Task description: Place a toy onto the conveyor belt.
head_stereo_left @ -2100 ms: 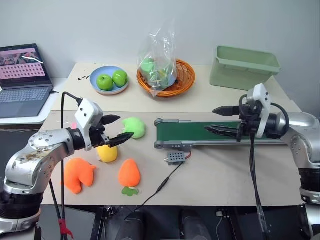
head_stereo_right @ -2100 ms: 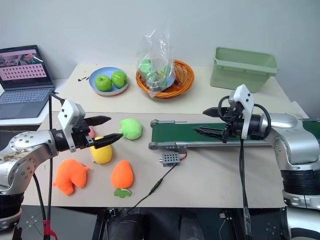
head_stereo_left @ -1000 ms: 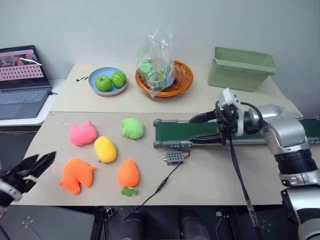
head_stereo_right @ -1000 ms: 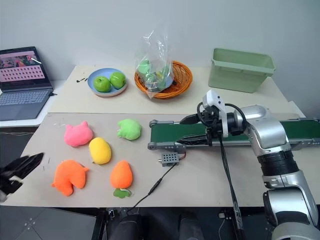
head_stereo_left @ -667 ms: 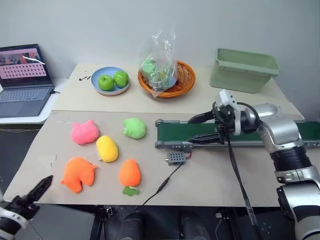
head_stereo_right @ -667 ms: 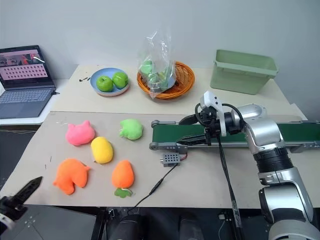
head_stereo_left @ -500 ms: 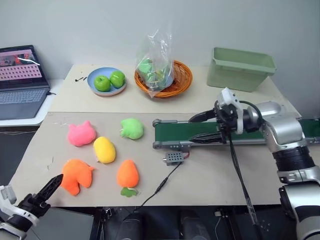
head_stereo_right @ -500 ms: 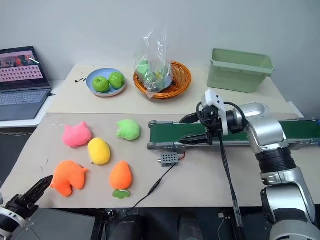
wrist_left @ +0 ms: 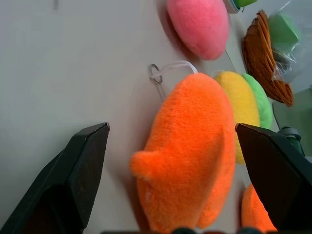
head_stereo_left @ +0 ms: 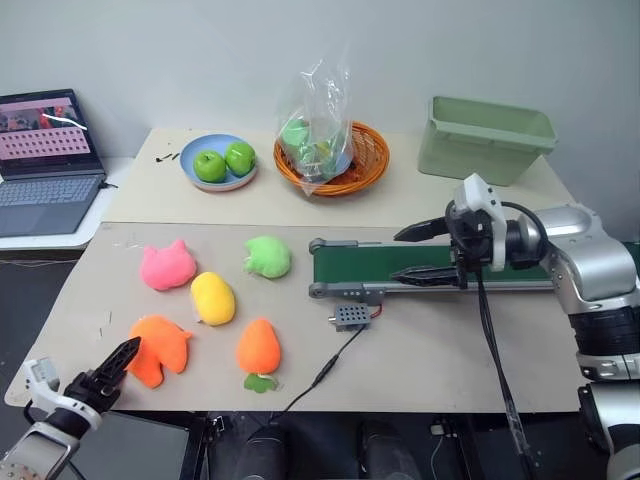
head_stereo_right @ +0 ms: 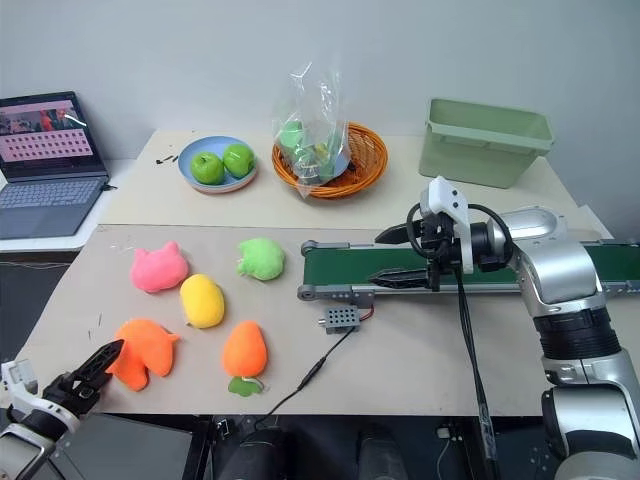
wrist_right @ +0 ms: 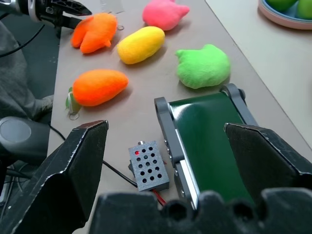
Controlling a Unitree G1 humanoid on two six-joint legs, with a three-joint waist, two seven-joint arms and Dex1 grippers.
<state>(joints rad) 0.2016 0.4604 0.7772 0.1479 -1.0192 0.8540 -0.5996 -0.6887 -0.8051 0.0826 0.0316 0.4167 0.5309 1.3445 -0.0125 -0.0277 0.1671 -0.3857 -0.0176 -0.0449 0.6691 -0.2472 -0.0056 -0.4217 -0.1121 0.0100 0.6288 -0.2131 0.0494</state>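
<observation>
My gripper will bring a white cord with a metal ring (wrist_left: 171,67) along when it lifts the toy, because the cord runs from the orange toy's tip (wrist_left: 199,80).
The toy (head_stereo_left: 160,345), a bright orange flat plush with pointed lobes, lies near the table's front left corner. My left gripper (head_stereo_left: 112,363) is open just off that corner, its tips close to the toy's near side. In the left wrist view the toy (wrist_left: 195,156) lies straight ahead between the spread fingers (wrist_left: 78,165), untouched. The conveyor belt (head_stereo_left: 375,262), dark green in a grey frame, runs across the right half of the table. My right gripper (head_stereo_left: 398,257) hovers open and empty over the belt's left end (wrist_right: 209,131).
Pink (head_stereo_left: 165,267), yellow (head_stereo_left: 213,297) and green (head_stereo_left: 268,256) plushes and an orange carrot plush (head_stereo_left: 258,348) lie around the toy. A small grey box (head_stereo_left: 352,316) sits by the belt. Behind stand a plate of apples (head_stereo_left: 220,160), a basket (head_stereo_left: 330,150), a green bin (head_stereo_left: 485,135) and a laptop (head_stereo_left: 45,150).
My left gripper left its spot by the table's left edge, swung out past the table's left front edge, then came in low toward the orange toy. The right gripper stays over the belt.
</observation>
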